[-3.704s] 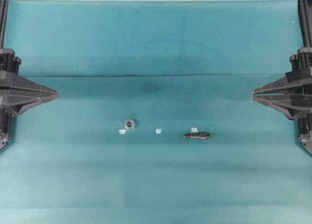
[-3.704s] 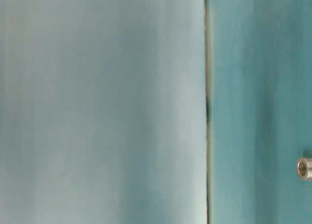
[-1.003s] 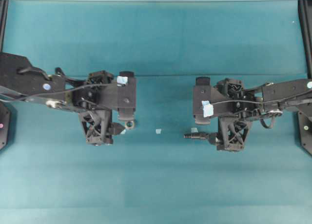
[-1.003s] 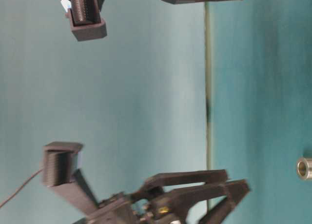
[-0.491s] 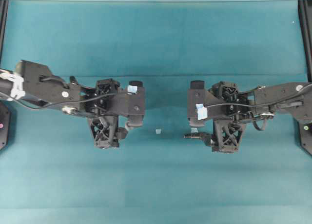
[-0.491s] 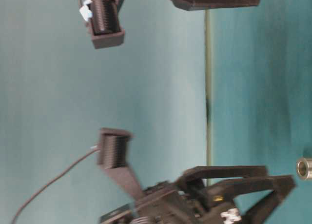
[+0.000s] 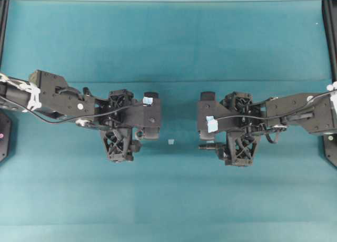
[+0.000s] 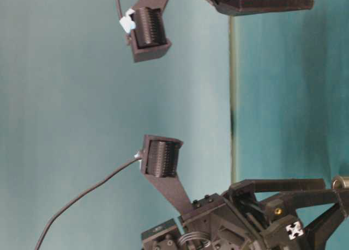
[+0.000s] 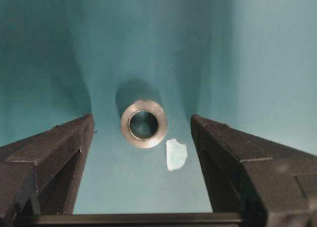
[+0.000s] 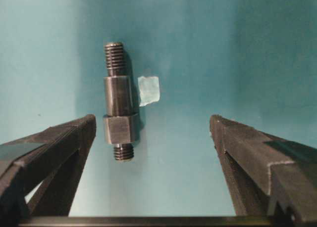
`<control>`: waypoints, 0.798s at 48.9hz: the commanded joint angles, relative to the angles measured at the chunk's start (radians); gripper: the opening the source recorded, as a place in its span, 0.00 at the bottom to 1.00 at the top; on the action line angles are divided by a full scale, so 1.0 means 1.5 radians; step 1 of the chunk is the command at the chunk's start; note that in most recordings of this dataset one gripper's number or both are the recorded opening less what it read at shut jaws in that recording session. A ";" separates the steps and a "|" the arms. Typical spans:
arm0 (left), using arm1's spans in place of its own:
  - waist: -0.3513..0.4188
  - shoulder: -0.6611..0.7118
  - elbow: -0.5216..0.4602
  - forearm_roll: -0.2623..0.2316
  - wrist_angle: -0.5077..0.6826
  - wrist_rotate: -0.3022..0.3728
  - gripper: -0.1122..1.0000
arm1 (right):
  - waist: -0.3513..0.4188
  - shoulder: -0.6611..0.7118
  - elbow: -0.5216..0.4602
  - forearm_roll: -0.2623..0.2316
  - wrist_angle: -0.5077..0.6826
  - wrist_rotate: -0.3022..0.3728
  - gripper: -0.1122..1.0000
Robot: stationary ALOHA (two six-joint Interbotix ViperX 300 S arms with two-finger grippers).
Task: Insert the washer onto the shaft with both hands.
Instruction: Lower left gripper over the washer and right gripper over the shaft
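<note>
I expect the washer to slide down to the shaft's block when I push it on, because that block is wider than the shaft's smooth body.
In the left wrist view the washer, a thick silver ring with a dark hole, lies flat on the teal mat. My left gripper is open, with one finger on each side of the washer and clear of it. In the right wrist view the dark stepped shaft lies on the mat. My right gripper is open, and the shaft's near threaded end sits just inside its left finger. From overhead the left gripper partly hides the washer, while the shaft's end pokes out from under the right gripper. The washer also peeks in at the table-level view's right edge.
Pale blue tape scraps lie on the mat: one scrap right beside the washer, one scrap next to the shaft, and one scrap between the two grippers. The teal mat covers the whole table.
The left gripper has moved right and now partly covers the washer from overhead. The right gripper has moved left over the shaft. Both have come lower and opened wide.
</note>
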 commanded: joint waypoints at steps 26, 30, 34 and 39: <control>0.000 0.007 -0.008 0.002 -0.008 -0.001 0.84 | 0.003 0.018 0.008 0.002 -0.021 -0.004 0.85; 0.001 0.008 -0.008 0.002 -0.009 -0.002 0.84 | 0.004 0.021 0.009 0.002 -0.022 -0.005 0.85; 0.000 0.007 -0.008 0.002 -0.008 -0.002 0.84 | 0.005 0.025 0.009 0.002 -0.022 -0.006 0.85; 0.000 0.007 -0.008 0.002 -0.008 -0.002 0.84 | 0.006 0.028 0.009 0.002 -0.021 -0.007 0.85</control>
